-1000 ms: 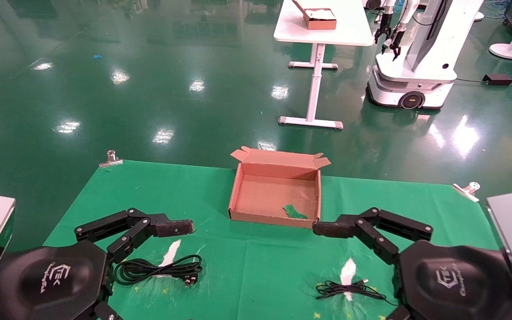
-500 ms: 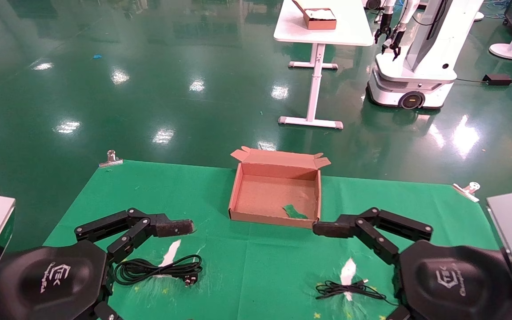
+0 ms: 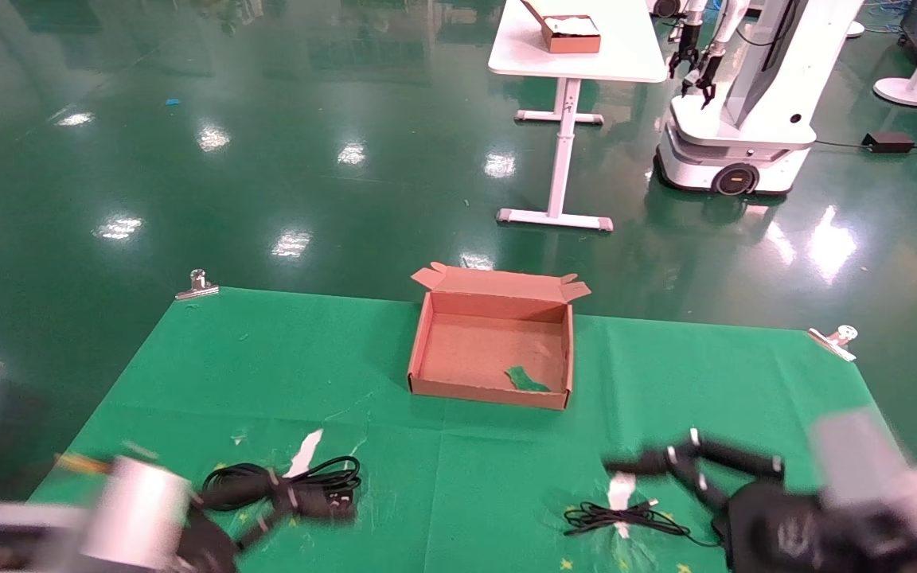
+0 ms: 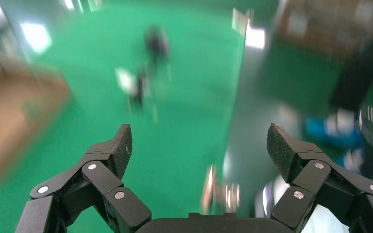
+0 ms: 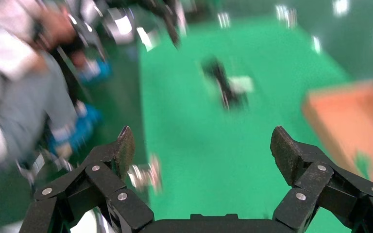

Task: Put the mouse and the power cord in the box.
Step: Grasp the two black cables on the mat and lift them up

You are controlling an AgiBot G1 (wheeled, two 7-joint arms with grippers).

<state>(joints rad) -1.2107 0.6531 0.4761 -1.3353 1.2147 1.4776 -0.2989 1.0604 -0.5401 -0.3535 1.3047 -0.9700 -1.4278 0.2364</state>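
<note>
The power cord [image 3: 236,486] will stay in its bundle, plug included, when I pick it up, because the loops [image 3: 341,467] spread out at both ends of a gathered middle.
The brown cardboard box [image 3: 490,391] stands open at the table's far middle, with only a green scrap inside. The power cord [image 3: 287,481] lies in bundled loops near the front left and also shows in the right wrist view [image 5: 223,83]. My left gripper [image 3: 261,517] [image 4: 200,141] is high above the table, open and holding nothing. A thin black mouse cable [image 3: 616,517] lies at the front right. The mouse itself is hidden. My right gripper [image 3: 665,469] [image 5: 203,141] is high above the table, well clear of that cable, open and holding nothing. Both arms are blurred by motion.
Green cloth [image 3: 442,461] covers the table, held by metal clips [image 3: 197,285] at the far corners. White torn patches [image 3: 306,450] mark the cloth near each cable. Beyond the table stand a white desk [image 3: 578,48] and another robot [image 3: 745,103]. A person [image 5: 14,87] sits by the table's near edge.
Both arms have dropped fast, but are still high above the table. Their fingers still stand wide apart. Box and cables have not moved.
</note>
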